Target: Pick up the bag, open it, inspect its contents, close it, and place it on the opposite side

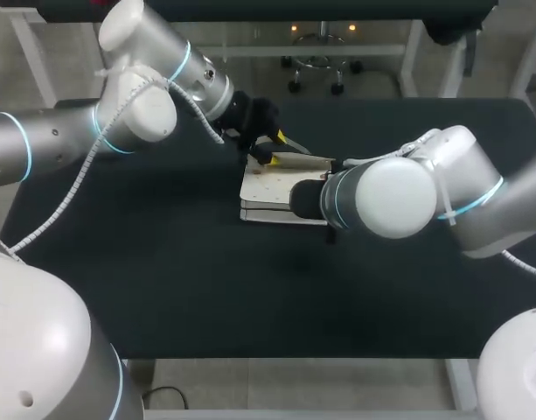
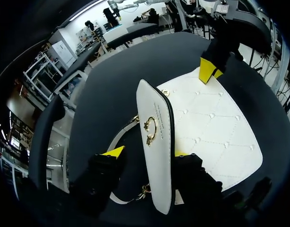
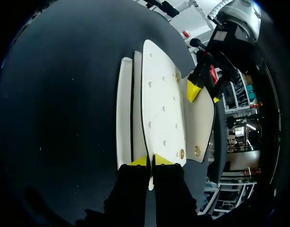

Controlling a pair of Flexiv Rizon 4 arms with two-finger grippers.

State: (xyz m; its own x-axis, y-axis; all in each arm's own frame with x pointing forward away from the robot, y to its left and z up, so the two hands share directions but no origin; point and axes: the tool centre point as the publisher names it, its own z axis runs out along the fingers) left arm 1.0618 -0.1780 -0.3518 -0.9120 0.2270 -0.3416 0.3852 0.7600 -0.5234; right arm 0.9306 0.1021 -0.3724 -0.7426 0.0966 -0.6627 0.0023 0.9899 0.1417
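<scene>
My gripper will pull the flap with the gold clasp (image 2: 152, 137), and the flap should swing back and open the bag's opening, because the flap's thin edge (image 2: 172, 132) stands straight.
A white quilted bag (image 1: 281, 188) lies mid-table. In the right wrist view my right gripper (image 3: 151, 160) is shut on the edge of the bag's quilted front panel, holding it up off the rest of the bag. In the head view its fingers are hidden behind its own wrist (image 1: 386, 197). My left gripper (image 2: 147, 152) stands open astride the bag's flap, which bears a gold clasp (image 2: 150, 131). One finger is beside the strap (image 2: 122, 135) and the other is against the flap. From above, the left gripper (image 1: 268, 150) sits at the bag's far edge.
The black table (image 1: 163, 271) spreads wide around the bag. Its back edge lies a little beyond my left gripper. Nothing else stands on it.
</scene>
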